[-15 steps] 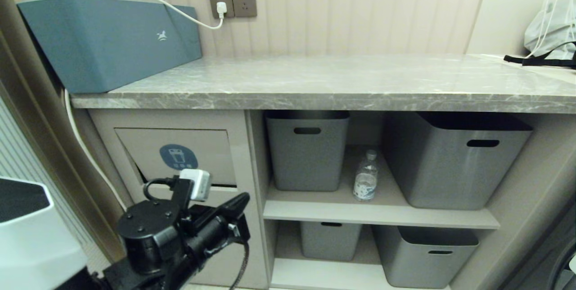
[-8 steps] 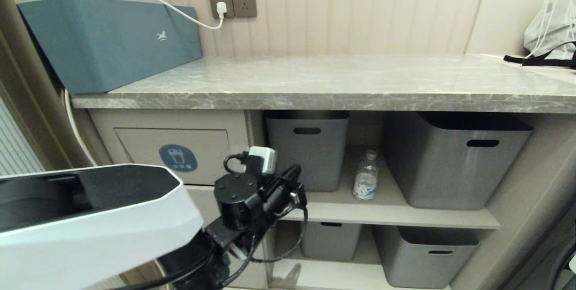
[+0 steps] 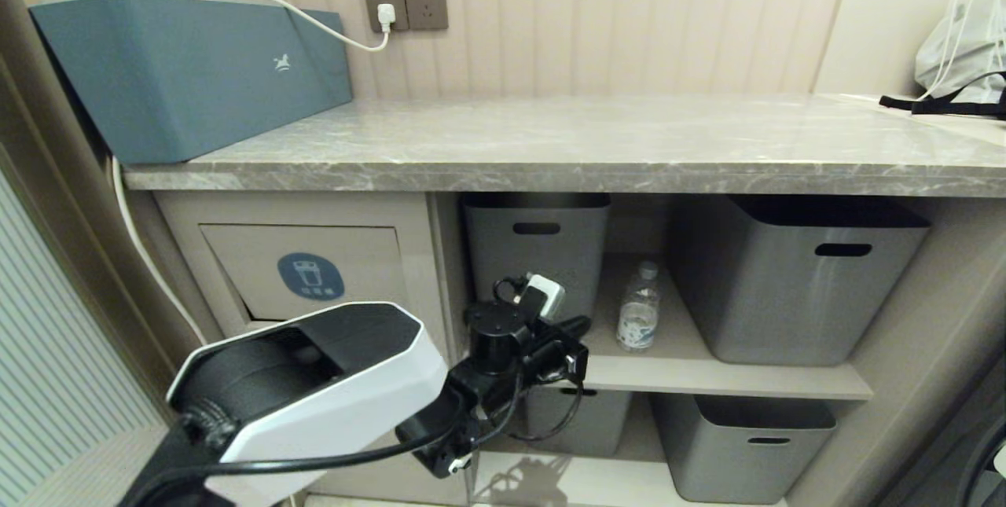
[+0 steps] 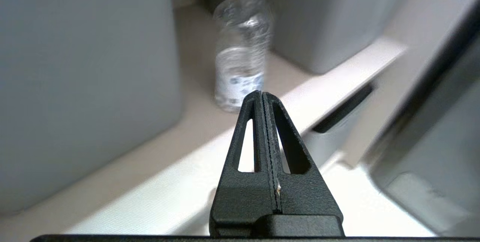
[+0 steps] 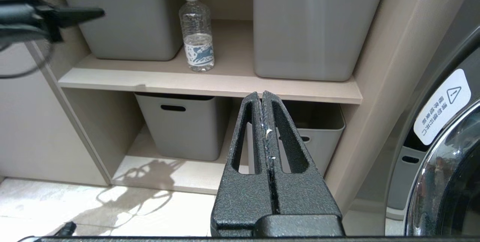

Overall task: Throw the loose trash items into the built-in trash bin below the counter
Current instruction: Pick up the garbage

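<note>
Next, I back my left gripper off and take the bottle's middle [image 3: 638, 314] with my right gripper, because my left gripper reaches across the cabinet and ends short of the water bottle.
A clear water bottle [image 3: 638, 310] with a white cap stands upright on the upper shelf between two grey tubs, below the grey marble counter [image 3: 597, 137]. My left gripper [image 3: 581, 325] is shut and empty. It hovers at the shelf's front edge, just left of the bottle [image 4: 242, 58] and a short way from it, pointing at it. The same gripper [image 5: 100, 11] shows from the right wrist. The bin flap [image 3: 354, 255] with its round blue sticker sits in the beige cabinet front at the left. My right gripper [image 5: 261, 92] is shut, empty and parked low before the shelves.
Grey tubs [image 3: 537, 259] [image 3: 794, 279] flank the bottle, and more [image 3: 739, 444] stand on the lower shelf. A teal box [image 3: 189, 71] with a white cable sits on the counter's left end, a white bag [image 3: 963, 43] at far right. A washing machine door [image 5: 446, 152] is at the right.
My left arm has swung right, from in front of the bin flap to the shelf edge near the bottle. The flap, tilted inward a second ago, is still tilted.
</note>
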`<state>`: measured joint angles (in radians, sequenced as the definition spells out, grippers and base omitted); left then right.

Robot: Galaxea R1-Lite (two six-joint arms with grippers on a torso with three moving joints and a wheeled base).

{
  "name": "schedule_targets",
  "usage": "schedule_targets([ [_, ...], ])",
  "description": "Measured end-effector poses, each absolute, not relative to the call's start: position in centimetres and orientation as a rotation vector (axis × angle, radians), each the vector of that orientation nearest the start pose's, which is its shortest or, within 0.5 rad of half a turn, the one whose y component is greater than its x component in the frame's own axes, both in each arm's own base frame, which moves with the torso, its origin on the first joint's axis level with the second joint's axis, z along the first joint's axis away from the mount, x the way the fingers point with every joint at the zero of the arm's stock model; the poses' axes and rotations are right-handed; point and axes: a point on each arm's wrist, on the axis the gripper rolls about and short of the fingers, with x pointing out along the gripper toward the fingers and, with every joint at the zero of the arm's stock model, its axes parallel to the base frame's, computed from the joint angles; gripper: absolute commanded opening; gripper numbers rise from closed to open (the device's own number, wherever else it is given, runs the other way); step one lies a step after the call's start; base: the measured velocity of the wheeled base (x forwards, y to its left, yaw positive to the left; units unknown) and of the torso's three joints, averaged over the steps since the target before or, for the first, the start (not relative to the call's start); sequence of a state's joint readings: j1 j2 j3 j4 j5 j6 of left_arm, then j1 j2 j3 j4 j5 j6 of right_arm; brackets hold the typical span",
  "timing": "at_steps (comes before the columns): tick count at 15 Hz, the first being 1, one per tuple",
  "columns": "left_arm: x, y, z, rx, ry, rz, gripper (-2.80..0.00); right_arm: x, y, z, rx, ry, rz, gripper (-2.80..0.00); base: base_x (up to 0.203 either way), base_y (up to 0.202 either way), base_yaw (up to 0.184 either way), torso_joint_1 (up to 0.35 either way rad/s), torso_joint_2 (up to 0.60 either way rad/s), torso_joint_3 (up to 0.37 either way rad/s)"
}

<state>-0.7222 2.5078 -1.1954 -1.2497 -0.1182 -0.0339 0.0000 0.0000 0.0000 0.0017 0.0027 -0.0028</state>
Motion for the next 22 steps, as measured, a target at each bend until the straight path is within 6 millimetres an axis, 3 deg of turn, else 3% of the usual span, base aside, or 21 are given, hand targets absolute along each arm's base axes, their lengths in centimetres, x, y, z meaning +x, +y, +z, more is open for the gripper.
schedule_targets([
  [3,36.5,-32.2,1.7,0.022,0.052,-0.831,-2.80,-2.3,0.0,7.5,-0.003,0.002,0.003,-2.80,0.000,0.000,0.000,0.000,0.00,0.000],
  [8,40.0,-36.6,3.8,0.033,-0.038,-0.822,-2.80,-2.3,0.0,7.5,-0.003,0.002,0.003,-2.80,0.000,0.000,0.000,0.000,0.00,0.000],
  [9,40.2,-37.4,3.6,0.037,-0.031,-0.828,-2.80,-2.3,0.0,7.5,-0.003,0.002,0.003,-2.80,0.000,0.000,0.000,0.000,0.00,0.000],
  [12,39.9,-38.5,0.5,0.073,0.055,-0.835,-2.80,-2.3,0.0,7.5,-0.003,0.002,0.003,-2.80,0.000,0.000,0.000,0.000,0.00,0.000],
  [15,40.0,-38.6,0.2,0.072,0.054,-0.824,-2.80,-2.3,0.0,7.5,-0.003,0.002,0.003,-2.80,0.000,0.000,0.000,0.000,0.00,0.000],
  [18,39.2,-37.9,1.7,0.078,0.070,-0.822,-2.80,-2.3,0.0,7.5,-0.025,0.001,0.007,-2.80,0.000,0.000,0.000,0.000,0.00,0.000],
  [22,34.9,-33.4,-0.1,0.144,0.267,-0.830,-2.80,-2.3,0.0,7.5,-0.056,0.003,0.013,-2.80,0.000,0.000,0.000,0.000,0.00,0.000],
])
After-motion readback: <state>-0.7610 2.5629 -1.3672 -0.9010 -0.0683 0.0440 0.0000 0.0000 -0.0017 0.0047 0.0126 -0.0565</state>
